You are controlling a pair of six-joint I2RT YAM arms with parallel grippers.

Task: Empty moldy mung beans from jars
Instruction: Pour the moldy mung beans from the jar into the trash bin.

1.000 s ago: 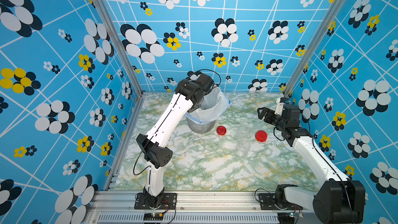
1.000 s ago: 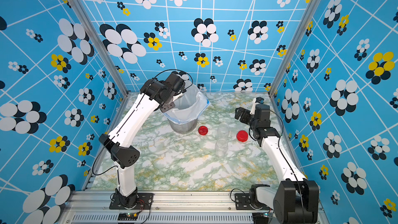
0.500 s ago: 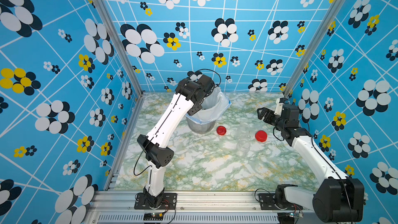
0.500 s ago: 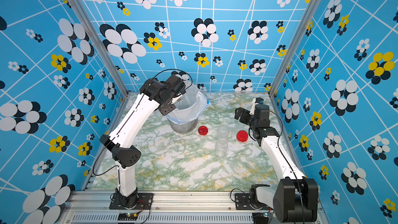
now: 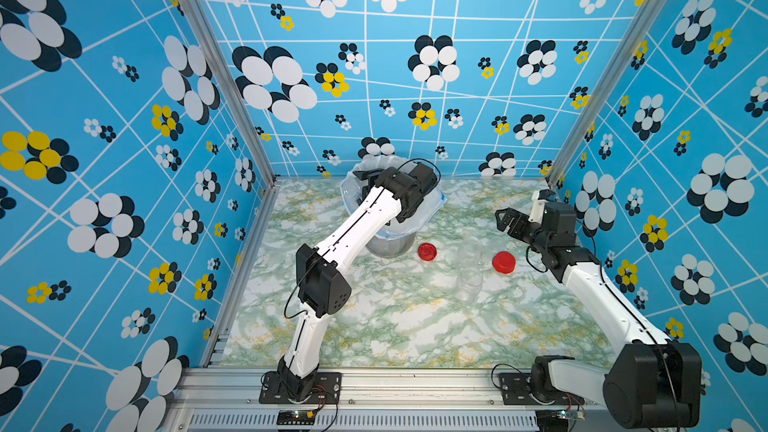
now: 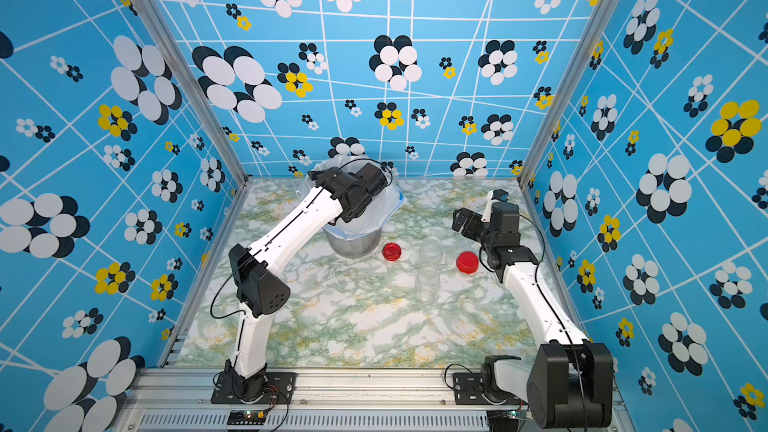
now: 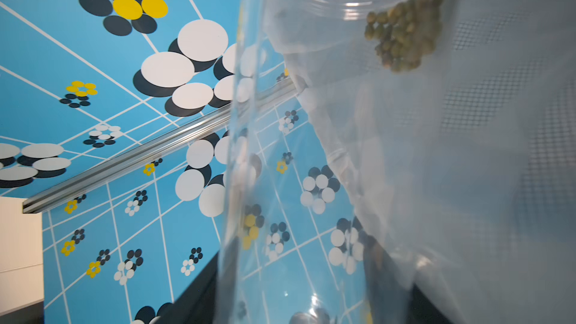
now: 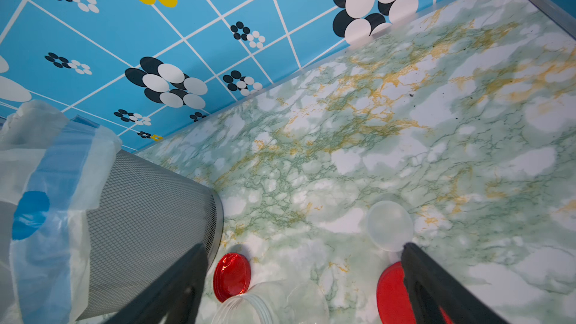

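Note:
A clump of olive mung beans (image 7: 406, 31) is at the opening of the tipped jar, so my left gripper needs to shake the jar to and fro over the lined bucket (image 5: 419, 219).
In the left wrist view a clear jar (image 7: 296, 151) lies tipped between the dark fingers of my left gripper (image 7: 294, 247), which is shut on it. A small clump of olive mung beans (image 7: 402, 29) sits at the jar's mouth against the white bag (image 7: 498, 166). In both top views my left gripper (image 5: 365, 178) (image 6: 322, 178) is over the far left rim of the lined bucket (image 5: 390, 245). Two empty clear jars (image 5: 470, 249) (image 5: 468, 282) stand on the table. My right gripper (image 5: 505, 218) (image 8: 304, 247) hangs open above them, holding nothing.
Two red lids (image 5: 427, 251) (image 5: 503, 262) lie on the marble table beside the empty jars. A clear whitish lid (image 8: 389, 225) lies near the right finger. The mesh bucket (image 8: 140, 213) stands at the back, close to the rear wall.
My left wrist has turned and the gripper has swung from pointing down into the bucket toward its far left rim. The right arm has not moved.

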